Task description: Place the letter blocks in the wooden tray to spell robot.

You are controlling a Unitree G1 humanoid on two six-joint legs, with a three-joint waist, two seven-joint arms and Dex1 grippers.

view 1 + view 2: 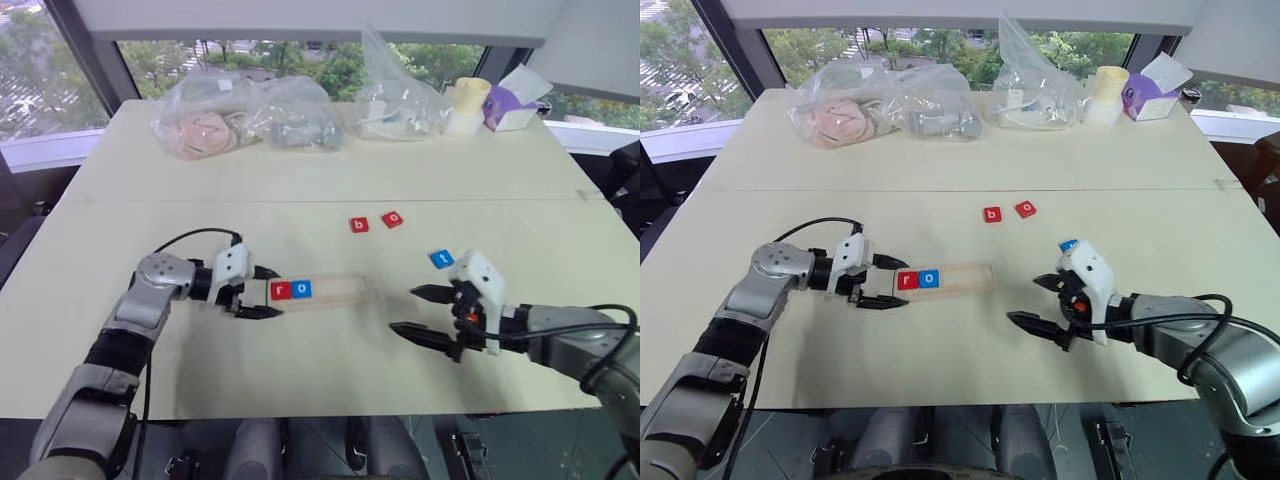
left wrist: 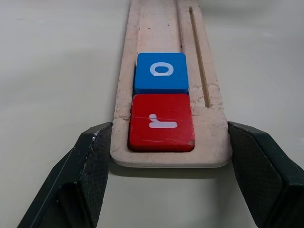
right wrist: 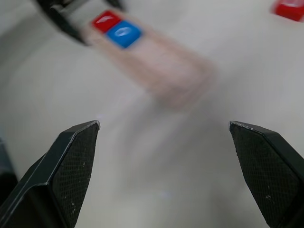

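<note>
My right gripper keeps heading for the loose red b block [image 1: 359, 225] until its fingers close on it, since the wooden tray holds r and o in order [image 1: 291, 289].
The wooden tray [image 1: 345, 288] lies lengthwise near the table's middle. A red r block [image 1: 281, 290] and a blue o block [image 1: 303, 288] sit side by side at its left end. My left gripper [image 1: 268, 292] is shut on that end of the tray, one finger pressed against each long edge, as the left wrist view shows [image 2: 170, 137]. A red b block [image 1: 359, 225] and a red o block [image 1: 392, 219] lie loose beyond the tray. A blue t block [image 1: 441, 258] lies just behind my right gripper [image 1: 403, 309], which stands open and empty right of the tray.
Several clear plastic bags [image 1: 240, 120] with odds and ends line the table's far edge. A pale roll [image 1: 468, 105] and a purple tissue box [image 1: 515, 105] stand at the far right. A seam [image 1: 200, 200] crosses the table.
</note>
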